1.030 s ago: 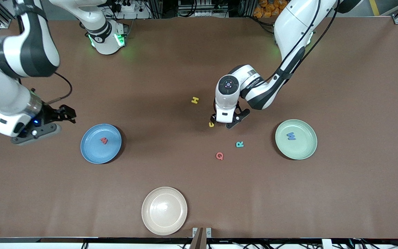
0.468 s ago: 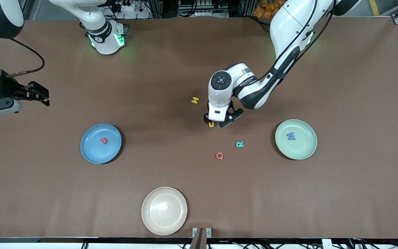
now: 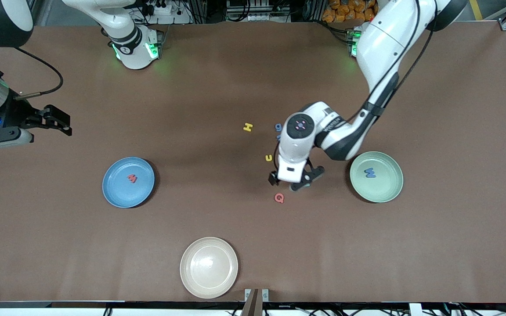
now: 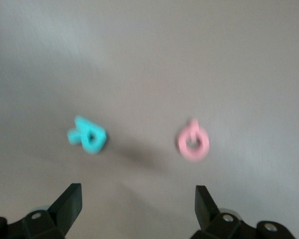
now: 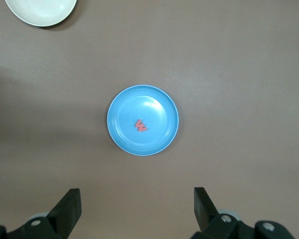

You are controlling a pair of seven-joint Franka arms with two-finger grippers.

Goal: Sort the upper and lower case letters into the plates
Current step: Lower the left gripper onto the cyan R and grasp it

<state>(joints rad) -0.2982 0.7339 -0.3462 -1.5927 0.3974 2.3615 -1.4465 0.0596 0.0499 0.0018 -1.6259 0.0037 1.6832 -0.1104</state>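
The left gripper's opening points at the gap (image 4: 142, 137) between the teal R (image 4: 89, 135) and red Q, so the robot should swing back toward the green plate to straddle the teal R.
My left gripper (image 3: 289, 181) hangs open over the table between the yellow u (image 3: 269, 158) and the red Q (image 3: 279, 198). It hides the teal R in the front view. In the left wrist view the R (image 4: 88, 135) and the Q (image 4: 193, 142) lie just ahead of the open left gripper (image 4: 138, 204), nothing between its fingers. The yellow H (image 3: 247, 127) and a blue g (image 3: 279, 127) lie nearer the bases. The green plate (image 3: 384, 188) holds a blue M (image 3: 370, 173). The blue plate (image 3: 117, 193) holds a red w (image 3: 132, 178). My right gripper (image 3: 62, 120) waits open, raised at the right arm's end.
A cream-white plate (image 3: 209, 267) sits near the table's front edge and holds nothing. The right wrist view looks down on the blue plate (image 5: 159, 107) with the red w (image 5: 141, 125), and on part of the cream plate (image 5: 40, 10).
My left gripper left the yellow u and came toward the front camera, now over the R; the blue g is uncovered. My right gripper drew away from the blue plate and rose.
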